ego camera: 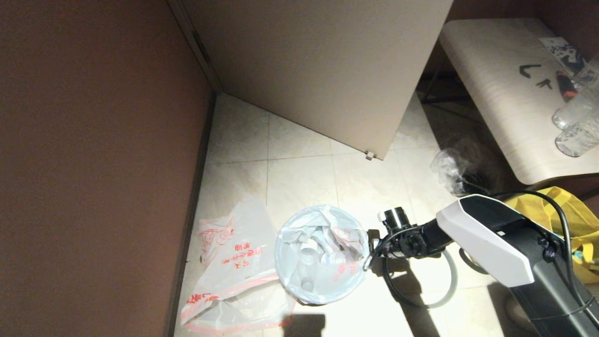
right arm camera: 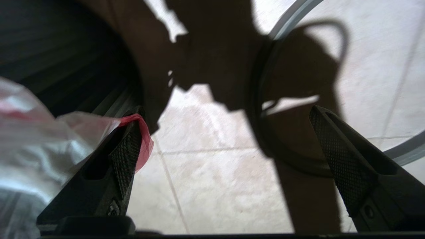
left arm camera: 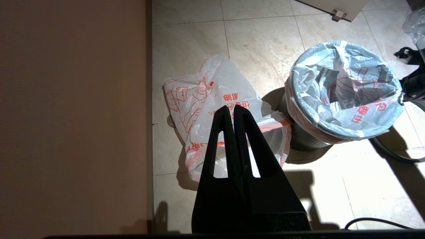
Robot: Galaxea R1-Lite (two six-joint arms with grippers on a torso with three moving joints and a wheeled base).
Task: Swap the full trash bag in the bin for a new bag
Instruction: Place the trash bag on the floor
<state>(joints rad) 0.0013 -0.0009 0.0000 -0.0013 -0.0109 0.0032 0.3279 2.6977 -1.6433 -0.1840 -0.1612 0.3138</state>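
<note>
I expect the bin [ego camera: 321, 255] to slide along a bit when I pull the red hem, because the trash bag's film is folded over the rim [ego camera: 362, 242] and there are bottles inside.
The small grey bin [left arm camera: 300, 141] stands on the tiled floor, lined by the full trash bag [ego camera: 323, 276]; its film is folded over the rim and bottles show inside. The bin's thin grey hoop [ego camera: 452, 280] lies on the floor to its right. The slack new bag [ego camera: 234, 276] lies flat to the bin's left, by the wall. My right gripper [right arm camera: 225, 112] is open, low at the bin's right side. The bag's red hem [right arm camera: 142, 141] drapes over one of its fingers [right arm camera: 124, 156]. My left gripper [left arm camera: 232, 108] is shut and empty, hanging above the new bag [left arm camera: 206, 99].
A brown wall [ego camera: 93, 164] runs along the left and an open door [ego camera: 318, 61] stands behind the bin. To the right are a small clear bag [ego camera: 450, 168], a yellow tote [ego camera: 573, 217] and a low table [ego camera: 496, 84] with clear bottles [ego camera: 575, 121].
</note>
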